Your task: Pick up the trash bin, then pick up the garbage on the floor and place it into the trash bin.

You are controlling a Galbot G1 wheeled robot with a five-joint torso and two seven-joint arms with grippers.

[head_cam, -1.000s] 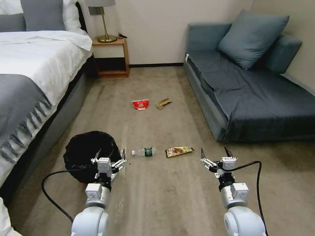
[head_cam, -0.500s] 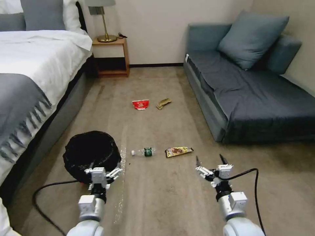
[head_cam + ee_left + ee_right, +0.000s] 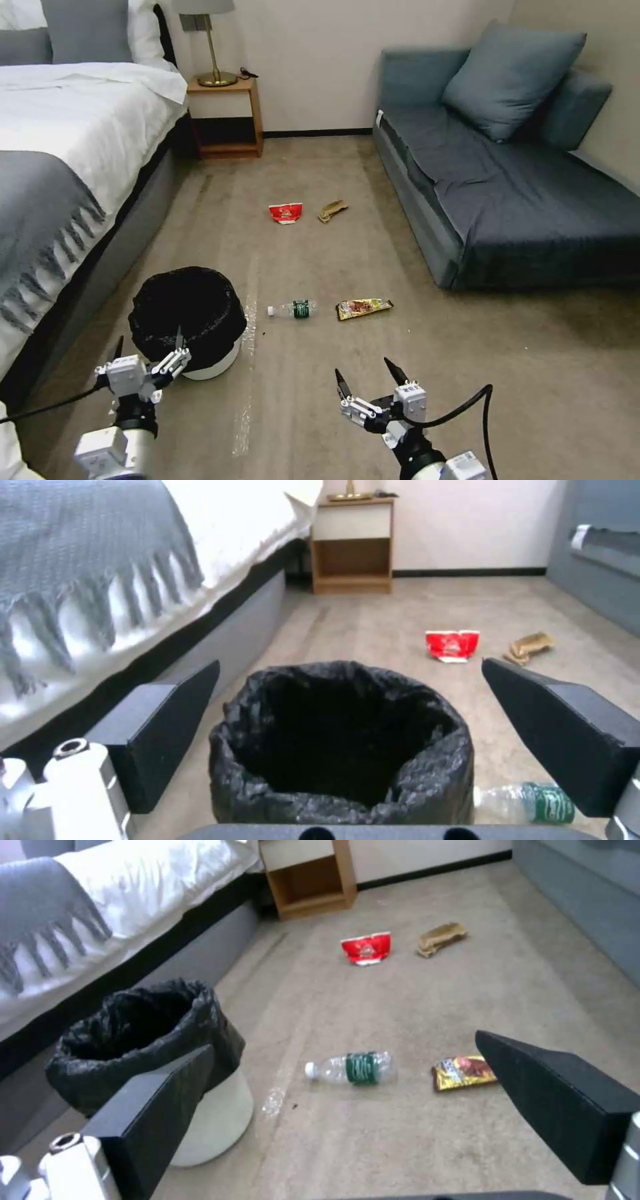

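The black bag liner (image 3: pixel 185 315) is loosely folded over the trash bin's rim (image 3: pixel 227 337), so I expect it to bunch up but stay on while I carry the trash bin.
The trash bin (image 3: pixel 187 317), white with a black bag liner, stands on the carpet by the bed, also seen close in the left wrist view (image 3: pixel 340 740). My left gripper (image 3: pixel 148 341) hangs open just before its near rim, not touching it. My right gripper (image 3: pixel 363 371) is open and empty over bare carpet, nearer than the garbage. A clear bottle (image 3: pixel 293 309) with a green label and a yellow-brown wrapper (image 3: pixel 363 307) lie right of the bin. Farther off lie a red-and-white bag (image 3: pixel 285 213) and a tan scrap (image 3: pixel 332 210). The right wrist view shows the bottle (image 3: pixel 350 1068) and wrapper (image 3: pixel 463 1072).
A bed (image 3: pixel 60 153) with a grey fringed throw runs along the left. A grey sofa (image 3: pixel 507 187) fills the right. A wooden nightstand (image 3: pixel 225 117) with a lamp stands at the back wall. Open carpet lies between bed and sofa.
Both arms have drawn back toward me and lower in the head view. The left gripper moved left off the bin's front; the right gripper moved left. Both stayed open.
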